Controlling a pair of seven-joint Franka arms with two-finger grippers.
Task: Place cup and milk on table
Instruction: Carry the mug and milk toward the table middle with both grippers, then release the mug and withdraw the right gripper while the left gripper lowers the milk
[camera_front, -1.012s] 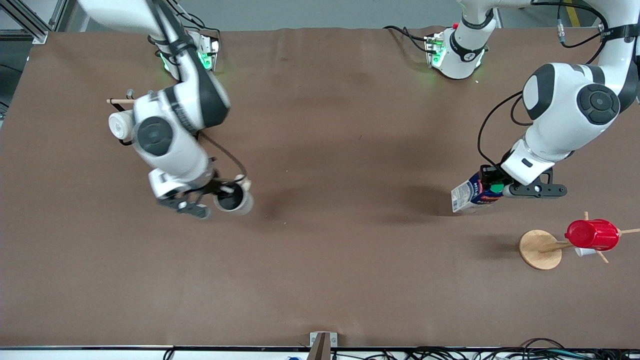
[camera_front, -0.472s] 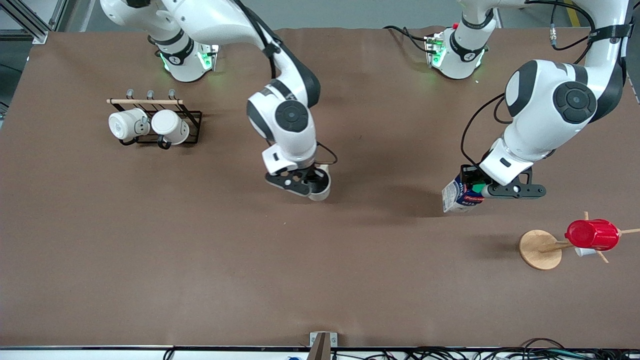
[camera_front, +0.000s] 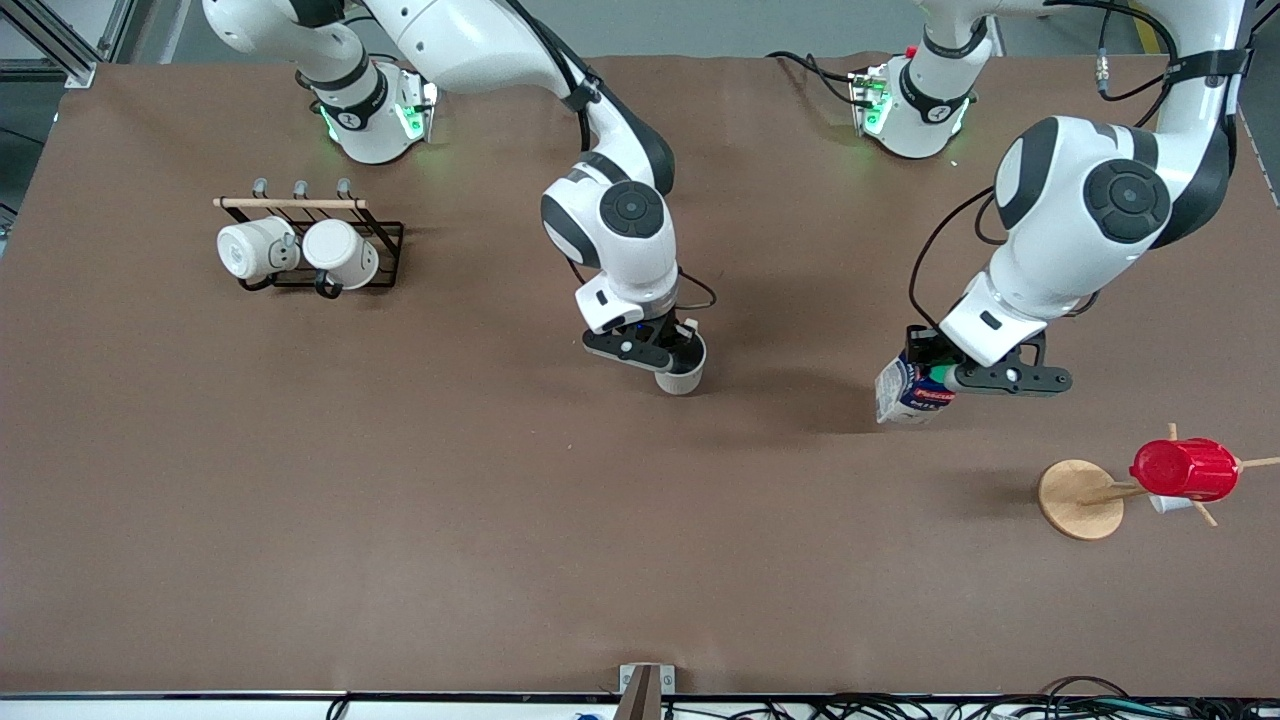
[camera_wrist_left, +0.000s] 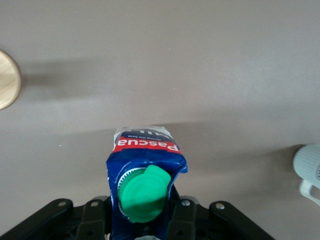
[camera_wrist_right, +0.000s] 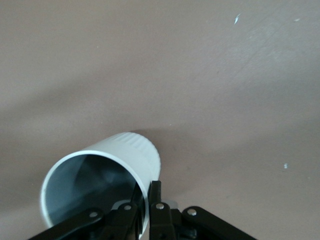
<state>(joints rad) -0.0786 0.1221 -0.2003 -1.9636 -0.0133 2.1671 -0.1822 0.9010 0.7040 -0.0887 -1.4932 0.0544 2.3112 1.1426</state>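
My right gripper on the cup's rim (camera_wrist_right: 131, 172) is too close to the spot (camera_front: 737, 377) beside the cup, so it should let go and move back before my left gripper puts the milk there.
Over the middle of the brown table (camera_front: 400, 540), my right gripper (camera_front: 672, 356) is shut on the cup (camera_front: 684, 379). In the right wrist view its fingers (camera_wrist_right: 156, 196) pinch the cup's (camera_wrist_right: 127, 152) wall at the rim, one inside and one outside; the dark inside shows. My left gripper (camera_front: 934, 373) is shut on the milk (camera_front: 899, 396), a blue carton tilted low over the table toward the left arm's end. In the left wrist view the jaws clamp the carton's top beside the green cap (camera_wrist_left: 144, 194). Whether either thing touches the table I cannot tell.
A black wire rack (camera_front: 385, 240) holding two white mugs (camera_front: 300, 252) stands toward the right arm's end. A wooden mug tree with a round base (camera_front: 1078, 498) carries a red ribbed cup (camera_front: 1185, 468), nearer the front camera than the milk.
The right arm has carried the cup from beside the rack to over the table's middle. The left arm has shifted the milk a little toward the middle.
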